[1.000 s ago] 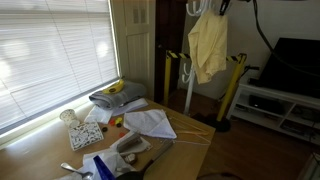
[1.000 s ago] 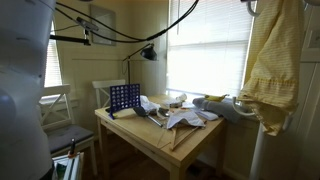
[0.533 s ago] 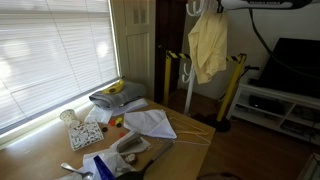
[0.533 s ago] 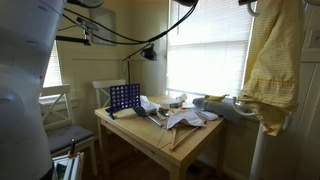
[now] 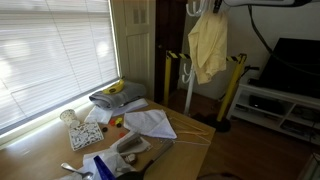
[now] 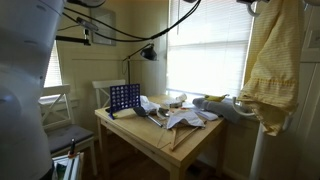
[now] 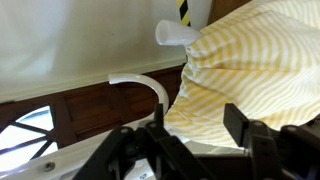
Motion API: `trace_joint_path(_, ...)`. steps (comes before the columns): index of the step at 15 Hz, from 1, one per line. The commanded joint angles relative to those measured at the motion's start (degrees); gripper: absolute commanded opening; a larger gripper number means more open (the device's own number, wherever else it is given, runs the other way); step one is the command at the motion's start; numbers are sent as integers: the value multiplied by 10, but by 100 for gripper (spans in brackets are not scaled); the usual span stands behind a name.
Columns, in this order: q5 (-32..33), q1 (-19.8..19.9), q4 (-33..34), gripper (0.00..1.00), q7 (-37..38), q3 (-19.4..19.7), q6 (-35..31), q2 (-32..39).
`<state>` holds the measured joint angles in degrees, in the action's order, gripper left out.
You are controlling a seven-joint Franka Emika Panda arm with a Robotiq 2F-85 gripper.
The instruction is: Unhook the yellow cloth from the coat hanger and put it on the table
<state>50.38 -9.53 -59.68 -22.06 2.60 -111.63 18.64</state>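
The robot's gripper has the yellow cloth's edge (image 7: 187, 108) only a little way in between its open fingers, so it should move in toward the white hook's tip (image 7: 178, 34) and pinch a deeper fold before it lifts.
The yellow cloth (image 5: 208, 45) hangs in long folds from the top of the white coat hanger (image 5: 189, 85), beyond the table's (image 5: 192, 142) far corner. In an exterior view the cloth (image 6: 274, 60) fills the right edge, above the table (image 6: 150, 138). My gripper (image 5: 220, 5) is up at the stand's top, mostly cut off by the frame. In the wrist view the gripper (image 7: 200, 132) is open, its dark fingers (image 7: 238, 125) spread wide just in front of the striped cloth (image 7: 250, 60). A curved white hook (image 7: 142, 82) shows to the left of the cloth.
On the table lie a grey folded cloth (image 5: 118, 97), white papers (image 5: 150, 123) and small items. Yellow poles with black stripes (image 5: 167, 75) flank the stand. A low TV cabinet (image 5: 280, 104) is at the right. A blue grid game (image 6: 123, 97) and a chair (image 6: 58, 112) are nearby.
The arm at the top of the exterior view has shifted slightly beside the stand's top. The cloth hangs as before.
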Motion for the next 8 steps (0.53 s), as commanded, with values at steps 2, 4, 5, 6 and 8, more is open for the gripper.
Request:
trace_joint_path(2,-64,24,16,99,19,-3,-1,8)
trace_joint_path(4,-75,29,16,100,32,-1,0,8)
trace_joint_path(5,-79,31,16,100,42,0,0,7)
trace_joint_path(6,-87,35,16,100,48,0,1,7)
trace_joint_path(8,-106,41,16,99,64,-2,3,6)
